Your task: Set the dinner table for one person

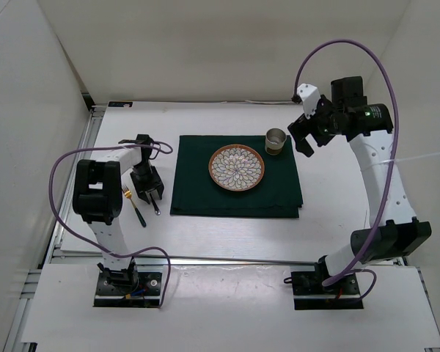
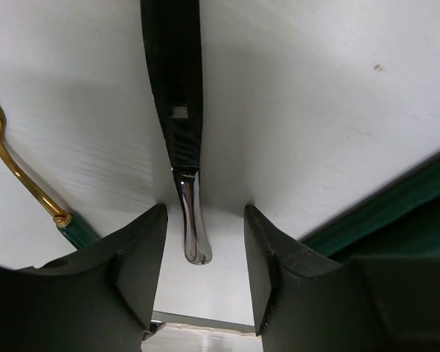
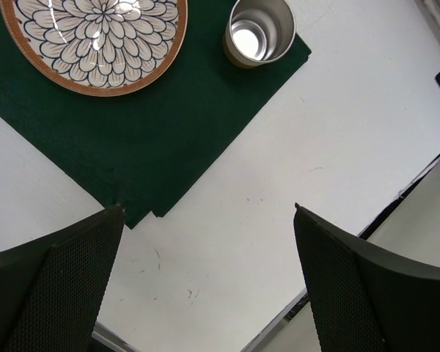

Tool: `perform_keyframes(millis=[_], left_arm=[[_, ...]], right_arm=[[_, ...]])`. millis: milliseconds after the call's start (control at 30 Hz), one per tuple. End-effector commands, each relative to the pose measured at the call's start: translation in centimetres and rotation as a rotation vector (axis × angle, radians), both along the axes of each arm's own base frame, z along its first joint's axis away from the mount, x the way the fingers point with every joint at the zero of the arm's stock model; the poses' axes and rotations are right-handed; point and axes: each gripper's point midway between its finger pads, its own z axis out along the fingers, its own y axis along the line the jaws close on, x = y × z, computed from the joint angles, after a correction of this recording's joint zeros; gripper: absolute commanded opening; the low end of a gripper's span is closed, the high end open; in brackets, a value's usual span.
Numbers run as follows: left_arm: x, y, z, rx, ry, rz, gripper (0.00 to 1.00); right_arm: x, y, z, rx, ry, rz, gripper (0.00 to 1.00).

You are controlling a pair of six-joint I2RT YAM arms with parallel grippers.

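Observation:
The robot's right gripper is hovering next to the metal cup, so it should move away before the left gripper puts the utensil down on the cloth next to the plate.
On the white dinner table lies a dark green cloth with a flower-patterned plate and a metal cup on it. My left gripper is low over the table left of the cloth. In the left wrist view it is open, with a silver table knife lying on the table between its jaws, not gripped. A gold fork with a green handle lies just to its left and also shows in the left wrist view. My right gripper is open and empty, raised to the right of the cup.
The cloth's edge runs close on the right of the left gripper. White walls enclose the table on the left, back and right. A metal rail runs along the near edge, in front of the arm bases.

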Motion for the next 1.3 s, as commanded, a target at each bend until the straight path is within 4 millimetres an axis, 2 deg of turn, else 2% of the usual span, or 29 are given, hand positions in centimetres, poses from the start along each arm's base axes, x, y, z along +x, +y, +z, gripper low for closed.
perform_keyframes(millis=[0,167,267,300,333,400,433,467,500,533,600,700,767,800,867,900,967,1000,1167,1267], left_arm=[[1.5,1.3,-1.9,0.07,-0.021,0.007,0.57],[1.9,2.3,-1.9,0.086,-0.023,0.02,0.55],[1.0,3.2,-2.2,0.097,-0.004,0.033,0.55],[1.3,3.2,-2.2,0.096,-0.015,0.034,0.53],[0.9,3.3,-2.4,0.097,-0.004,0.033,0.42],[0.8,3.1,-2.6,0.086,-0.003,0.033,0.28],[0.6,2.9,-2.9,0.076,-0.001,0.033,0.15],[0.6,2.9,-2.9,0.075,-0.001,0.033,0.1],[-0.2,2.7,-3.2,0.063,0.021,0.032,0.1],[0.1,2.4,-3.3,0.047,0.009,0.02,0.1],[-0.6,2.1,-3.9,0.025,0.031,0.019,0.1],[0.2,2.0,-3.6,0.012,0.005,-0.019,0.1],[1.3,1.1,-2.0,-0.004,-0.041,-0.061,0.1],[2.7,0.9,0.1,-0.015,-0.093,-0.078,0.1],[4.0,0.2,2.6,-0.042,-0.167,-0.107,0.1],[4.7,0.0,4.9,-0.052,-0.239,-0.124,0.1],[4.9,-0.4,7.4,-0.071,-0.298,-0.153,0.1],[4.8,-0.4,9.2,-0.071,-0.342,-0.154,0.1],[2.8,-2.7,14.0,-0.15,-0.435,-0.206,0.1],[0.8,-6.3,16.4,-0.253,-0.488,-0.272,0.1]], right_arm=[[-0.9,-0.2,3.5,0.015,-0.076,-0.002,1.0],[-1.3,-0.2,4.4,0.029,-0.082,-0.016,1.0],[-1.4,-0.2,5.0,0.038,-0.09,-0.024,1.0],[-1.4,-0.1,5.0,0.046,-0.085,-0.033,1.0],[-1.6,-0.1,5.2,0.051,-0.083,-0.04,1.0],[-1.6,-0.1,5.6,0.053,-0.093,-0.039,1.0],[-1.5,-0.1,6.2,0.057,-0.111,-0.039,1.0],[-1.7,-0.2,6.4,0.057,-0.113,-0.039,1.0],[-1.6,-0.3,6.9,0.054,-0.129,-0.045,1.0],[-1.6,-0.3,7.8,0.057,-0.147,-0.045,1.0],[-1.5,-0.3,8.4,0.06,-0.16,-0.045,1.0],[-1.6,-0.8,8.6,0.032,-0.17,-0.049,1.0],[-1.8,-0.8,7.7,0.021,-0.148,-0.042,1.0],[-1.6,-0.8,7.8,0.018,-0.167,-0.035,1.0],[-1.2,-0.8,7.0,0.008,-0.157,-0.027,1.0],[-1.0,-1.1,7.1,0.009,-0.166,-0.038,1.0],[-0.4,-1.4,6.7,0.009,-0.169,-0.047,1.0],[-0.2,-1.6,6.8,0.01,-0.178,-0.056,1.0],[0.5,-1.5,6.7,0.02,-0.189,-0.065,1.0],[0.4,-1.7,7.2,0.024,-0.207,-0.079,1.0]])
